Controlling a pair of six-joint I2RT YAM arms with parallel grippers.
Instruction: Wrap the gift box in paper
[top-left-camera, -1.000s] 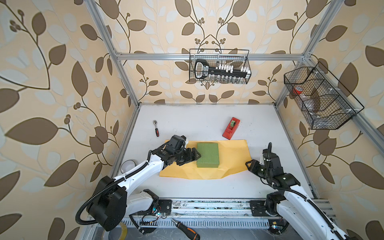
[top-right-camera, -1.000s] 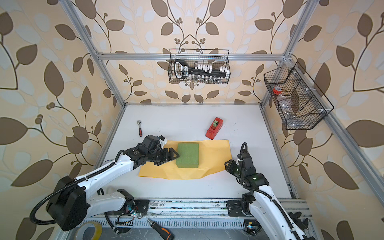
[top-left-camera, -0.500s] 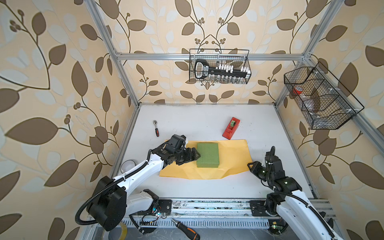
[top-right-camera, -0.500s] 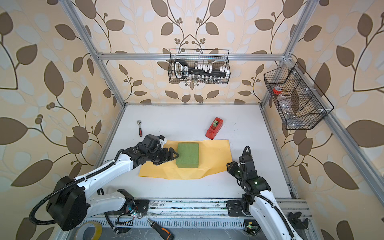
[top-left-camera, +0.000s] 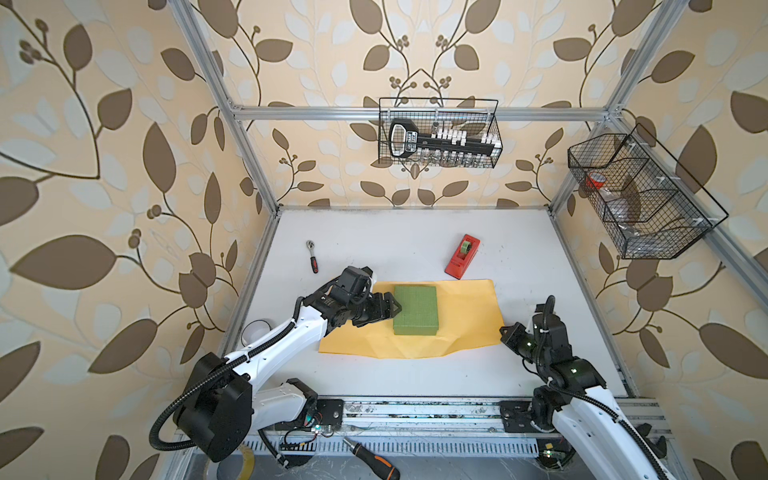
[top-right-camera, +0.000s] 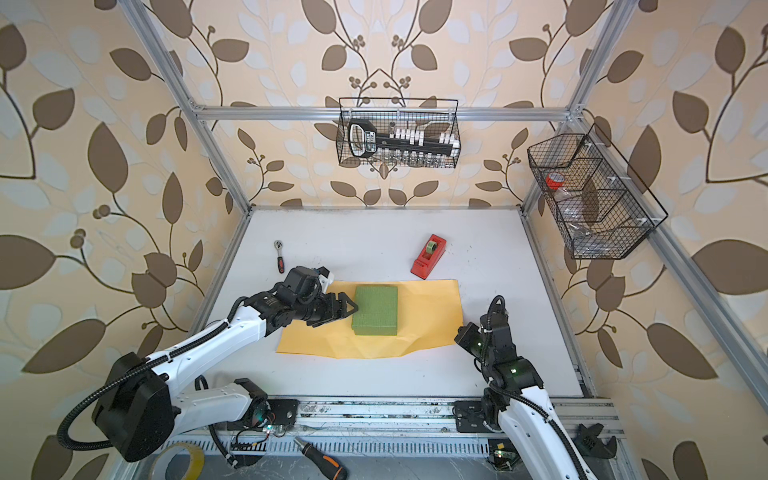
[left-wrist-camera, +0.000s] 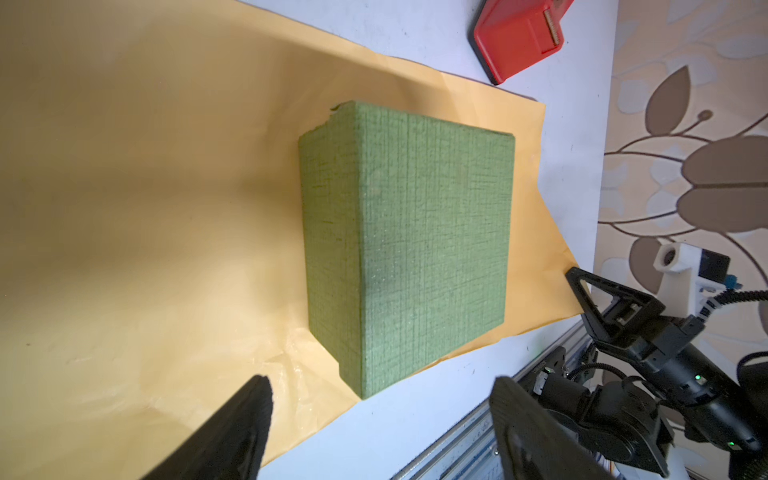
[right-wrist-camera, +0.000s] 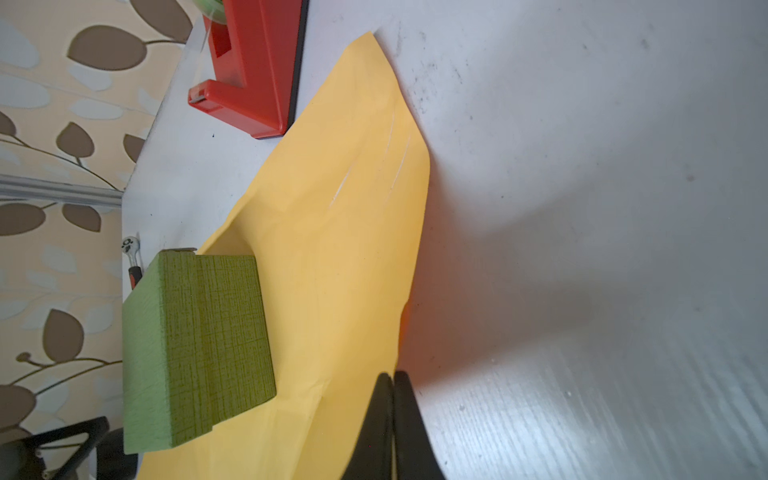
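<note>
I have the paper's edge (top-left-camera: 500, 315) in my right gripper and the gift box's top (top-left-camera: 416, 304) is clear, so I should keep folding the paper over until my left gripper takes it.
The olive-green gift box (top-left-camera: 415, 309) (top-right-camera: 375, 309) lies flat on the middle of the paper (top-left-camera: 465, 316) (top-right-camera: 428, 316), a yellow-orange creased sheet spread on the white table. My left gripper (top-left-camera: 394, 308) (top-right-camera: 353, 308) is open and hovers just off the box's left side; in the left wrist view its fingers (left-wrist-camera: 249, 415) stand wide apart short of the box (left-wrist-camera: 415, 249). My right gripper (top-left-camera: 505, 332) (right-wrist-camera: 393, 374) is shut on the paper's right edge (right-wrist-camera: 411, 257) near its front corner. That edge is lifted slightly and shows orange underneath.
A red tape dispenser (top-left-camera: 462, 255) sits just behind the paper's far edge. A ratchet wrench (top-left-camera: 311, 255) lies at the back left. Wire baskets hang on the back wall (top-left-camera: 438, 133) and the right wall (top-left-camera: 640, 195). A screwdriver (top-left-camera: 374, 455) lies on the front rail.
My right gripper's jaws have closed at the paper's right edge, and that arm has drawn slightly toward the front. The left arm and the box have not moved.
</note>
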